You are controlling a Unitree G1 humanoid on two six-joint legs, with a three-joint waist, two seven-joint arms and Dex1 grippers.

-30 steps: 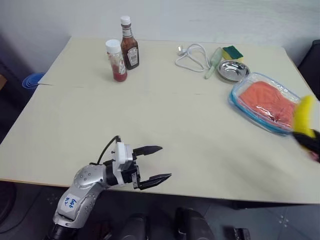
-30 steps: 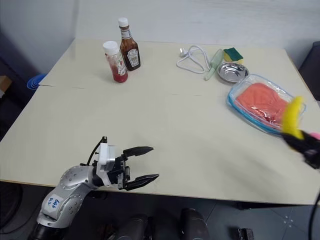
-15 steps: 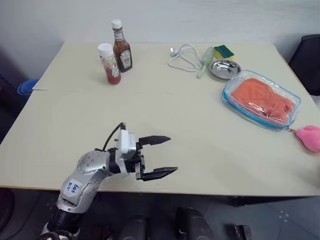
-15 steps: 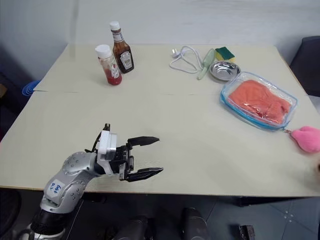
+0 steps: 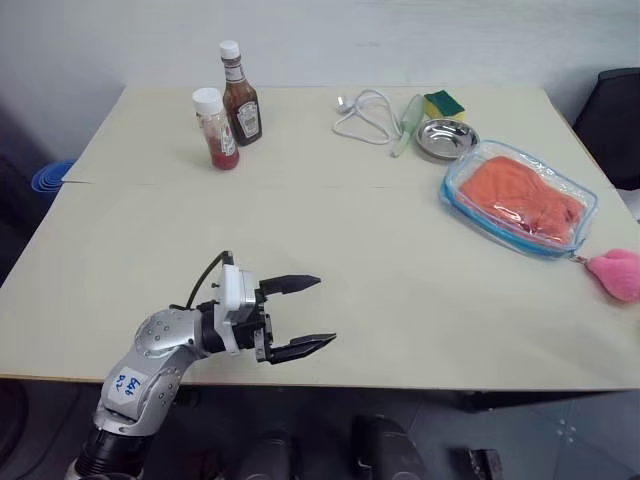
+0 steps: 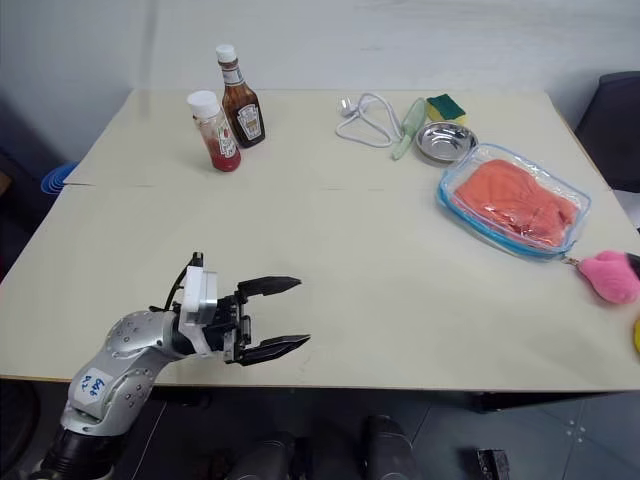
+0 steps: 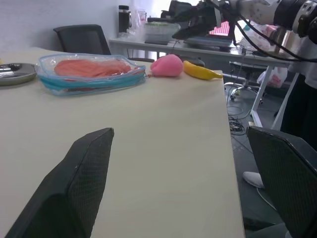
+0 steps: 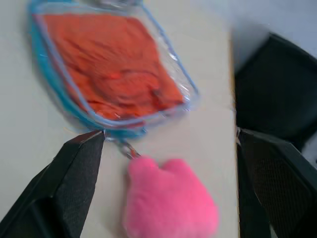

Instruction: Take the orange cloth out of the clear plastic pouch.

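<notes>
The pouch (image 5: 518, 200) will unzip along its near edge when I pull the pink pom-pom, because a metal clasp (image 5: 579, 259) joins the pom-pom to the blue trim.
The clear plastic pouch (image 5: 472, 205) with blue trim lies flat near the table's right edge, and the wrinkled orange cloth (image 5: 520, 196) is inside it. Its pink pom-pom (image 5: 616, 274) rests on the table at the near corner. My right gripper (image 8: 168, 136) hovers open over the pom-pom and that corner with nothing between its fingers; in the left wrist view it (image 7: 190, 22) hangs above the table's edge. Far from the pouch, my left gripper (image 5: 325, 311) is open and empty, low over the table's near edge and pointing right.
A yellow banana-like piece (image 7: 202, 71) lies just past the pom-pom at the table's edge. At the back stand two sauce bottles (image 5: 228, 105), a white cable (image 5: 368, 105), a green brush (image 5: 407, 122), a sponge (image 5: 443, 104) and a steel bowl (image 5: 446, 138). A black chair (image 5: 618, 120) is to the right.
The head view shifted. A second ago the right gripper showed at the pouch's near corner with the yellow piece; now only its fingertip shows at the right edge of the right eye view, and the pom-pom lies on the table. The left gripper barely moved.
</notes>
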